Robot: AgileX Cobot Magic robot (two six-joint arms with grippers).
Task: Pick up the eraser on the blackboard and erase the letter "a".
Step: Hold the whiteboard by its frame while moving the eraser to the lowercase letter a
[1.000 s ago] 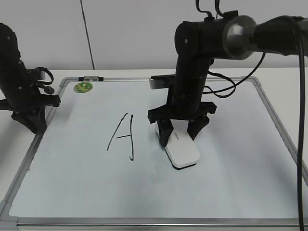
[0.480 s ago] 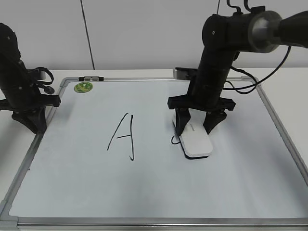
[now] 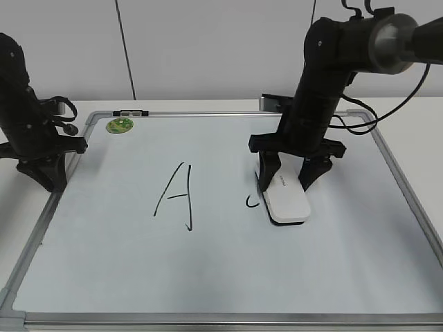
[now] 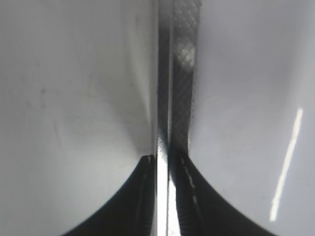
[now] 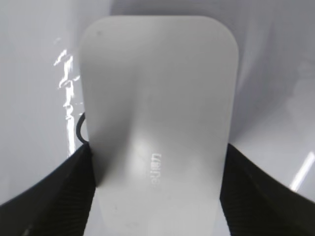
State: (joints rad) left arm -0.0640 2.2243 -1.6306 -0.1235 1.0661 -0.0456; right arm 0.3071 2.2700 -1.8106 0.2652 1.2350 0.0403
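My right gripper should wait to lift the eraser, because a short black curve point(image 3: 252, 201) of the letter "a" is next to the eraser's edge. It should first wipe the eraser back over that curve.
My right gripper point(image 3: 289, 174) is shut on the white eraser point(image 3: 286, 199), which lies flat on the whiteboard point(image 3: 228, 249), right of centre. In the right wrist view the eraser point(image 5: 157, 108) fills the space between my two dark fingers point(image 5: 156, 184). A short black curve, the remainder of the letter "a" point(image 3: 251, 202), shows at the eraser's left edge; it also shows in the right wrist view point(image 5: 80, 127). The rest of it is hidden or wiped. My left gripper point(image 3: 43, 166) rests at the board's left frame. In its wrist view the fingers point(image 4: 162, 160) are shut on the frame edge point(image 4: 167, 98).
A tall black capital "A" point(image 3: 176, 196) is drawn left of centre. A green round sticker point(image 3: 119, 125) sits at the board's far left corner. The board lies on a white table point(image 3: 408, 111). A cable point(image 3: 349, 124) trails from the right arm.
My right gripper has slid the eraser to the right across the board, from beside the capital "A". A black curve of the small "a" now shows at its left edge. The left arm has not moved.
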